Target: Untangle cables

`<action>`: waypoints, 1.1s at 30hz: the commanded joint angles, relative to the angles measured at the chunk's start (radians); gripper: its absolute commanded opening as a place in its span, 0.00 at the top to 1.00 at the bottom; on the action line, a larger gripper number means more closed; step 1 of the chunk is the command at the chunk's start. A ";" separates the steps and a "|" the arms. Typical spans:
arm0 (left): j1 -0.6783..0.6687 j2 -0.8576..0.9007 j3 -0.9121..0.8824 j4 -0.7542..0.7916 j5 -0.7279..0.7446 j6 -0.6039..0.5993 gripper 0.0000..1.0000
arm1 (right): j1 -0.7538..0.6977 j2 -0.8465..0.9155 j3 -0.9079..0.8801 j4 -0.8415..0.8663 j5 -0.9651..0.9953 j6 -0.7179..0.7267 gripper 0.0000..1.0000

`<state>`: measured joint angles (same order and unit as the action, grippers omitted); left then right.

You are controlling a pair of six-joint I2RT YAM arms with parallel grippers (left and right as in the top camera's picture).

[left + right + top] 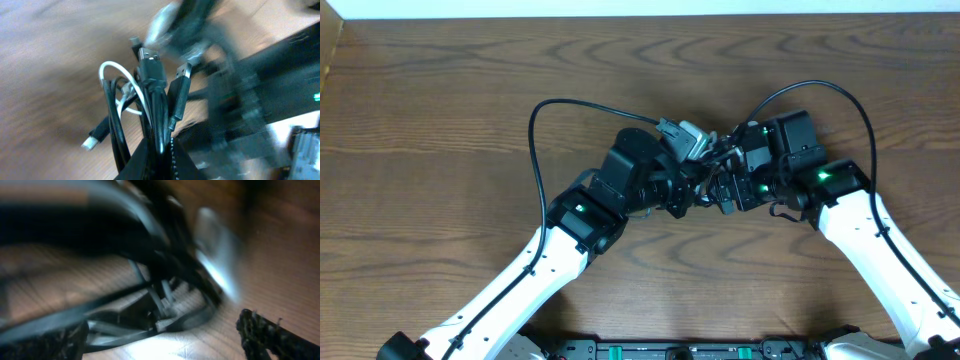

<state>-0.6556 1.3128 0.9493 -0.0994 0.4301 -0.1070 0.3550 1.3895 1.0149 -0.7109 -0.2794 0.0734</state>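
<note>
The white cable [106, 68] is looped through the black cables my left gripper holds, so next I put the bundle [157, 102] down and work the loops using my right gripper.
In the left wrist view my left gripper [161, 152] is shut on a bundle of black cables [159, 107] and holds them off the table. Black plug ends [151, 67] stick up from the bundle. A thin white cable [106, 68] loops through the black strands, and a silver-tipped plug [91, 142] hangs at the lower left. In the blurred right wrist view my right gripper [160, 342] is open, with dark cable strands [150, 322] lying between its fingers. From overhead the left gripper [688, 186] and the right gripper [723, 186] meet at the table's middle, hiding most of the tangle.
Brown wooden table [440, 90] all round. The thin black arm leads arch over it, one on the left [534, 130] and one on the right [866, 112]. The table's far edge [640, 16] runs along the top.
</note>
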 commanded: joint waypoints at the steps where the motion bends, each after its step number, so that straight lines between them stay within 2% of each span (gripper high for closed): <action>1: 0.019 -0.017 0.015 0.069 0.209 0.020 0.92 | 0.012 -0.003 0.010 0.033 0.073 0.032 0.16; 3: 0.028 -0.020 0.015 0.087 0.251 0.001 0.93 | 0.011 -0.003 0.010 0.058 0.104 0.054 0.28; 4: 0.031 -0.021 0.015 0.086 0.257 -0.007 0.92 | 0.011 -0.003 0.010 0.068 0.121 0.068 0.38; 7: 0.033 -0.021 0.015 0.078 0.259 -0.010 0.93 | 0.011 -0.002 0.010 0.095 0.183 0.115 0.85; 9: 0.033 -0.021 0.015 0.077 0.258 -0.010 0.92 | 0.011 -0.002 0.010 0.098 0.264 0.171 0.99; 12: 0.041 -0.021 0.015 0.072 0.235 -0.010 0.93 | 0.011 -0.002 0.010 0.077 0.455 0.286 0.99; 13: 0.055 -0.021 0.015 0.049 0.187 -0.010 0.93 | 0.010 -0.002 0.010 0.046 0.588 0.351 0.99; 15: 0.072 -0.021 0.015 0.005 0.106 -0.014 0.92 | 0.000 -0.002 0.010 0.007 0.708 0.404 0.99; 16: 0.089 -0.021 0.015 -0.054 -0.001 -0.031 0.92 | -0.016 -0.002 0.010 -0.023 0.780 0.436 0.99; 18: 0.105 -0.021 0.015 -0.110 -0.091 -0.033 0.93 | -0.038 -0.002 0.010 -0.041 0.805 0.458 0.99; 23: 0.149 -0.021 0.015 -0.180 -0.248 -0.037 0.92 | -0.098 -0.002 0.010 0.002 0.679 0.485 0.99; 26: 0.175 -0.021 0.015 -0.181 -0.314 -0.051 0.93 | -0.107 -0.002 0.010 0.065 0.564 0.403 0.98; 30: 0.224 -0.021 0.015 -0.221 -0.437 -0.168 0.93 | -0.106 -0.002 0.010 0.154 0.353 0.238 0.98; 33: 0.270 -0.021 0.015 -0.303 -0.506 -0.255 0.92 | -0.107 -0.002 0.010 0.190 0.323 0.215 0.98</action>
<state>-0.4599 1.3125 0.9504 -0.3462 0.1696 -0.2481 0.3016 1.3872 1.0210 -0.5343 -0.0059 0.3843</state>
